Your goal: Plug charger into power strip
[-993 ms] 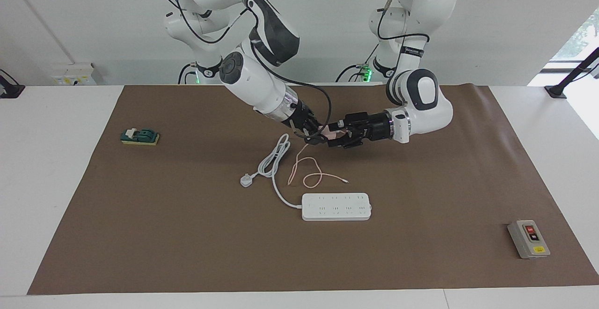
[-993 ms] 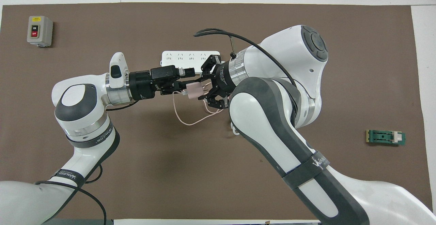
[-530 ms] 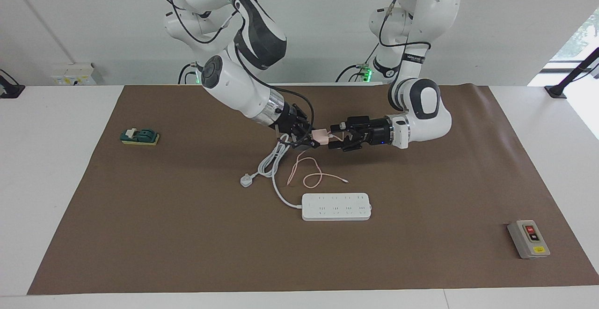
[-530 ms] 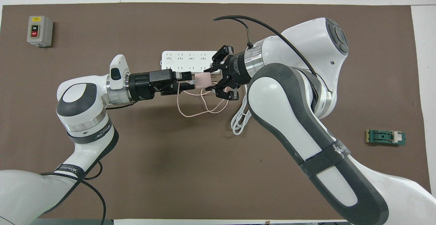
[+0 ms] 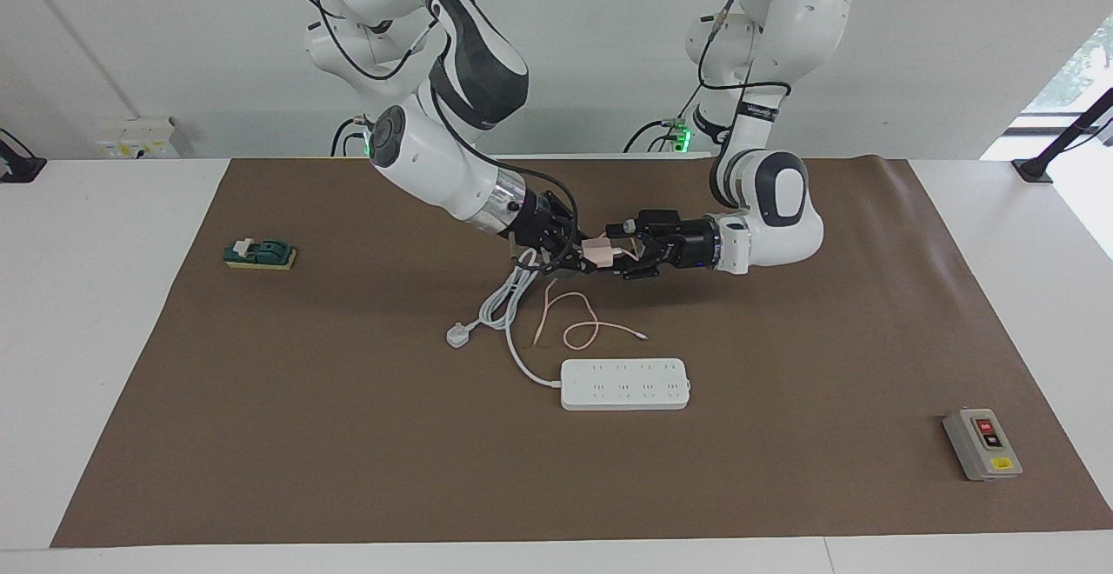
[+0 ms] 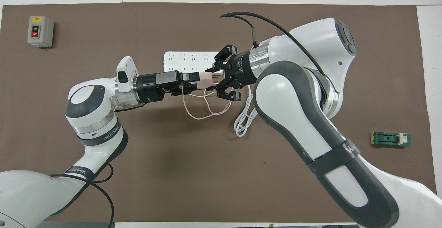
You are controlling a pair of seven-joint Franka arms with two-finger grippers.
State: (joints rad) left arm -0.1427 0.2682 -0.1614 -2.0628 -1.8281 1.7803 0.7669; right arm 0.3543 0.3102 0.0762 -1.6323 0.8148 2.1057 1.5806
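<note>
I see slack cable loops hanging below the charger, so the thin pink cable will come along and stay curled when I carry the charger to the power strip.
The pale pink charger hangs in the air over the mat between my two grippers; it also shows in the overhead view. My right gripper is shut on its prong end. My left gripper is open, its fingertips at the charger's cable end. The thin pink cable drops from the charger and loops on the mat. The white power strip lies flat on the mat, farther from the robots than the grippers; part of it is hidden in the overhead view.
The strip's thick white cord lies bundled under my right arm and ends in a white three-pin plug. A grey switch box stands toward the left arm's end. A green and yellow block lies toward the right arm's end.
My right gripper has drawn the charger a little toward the right arm's end, out from between my left gripper's fingers. My left gripper has followed it slightly.
</note>
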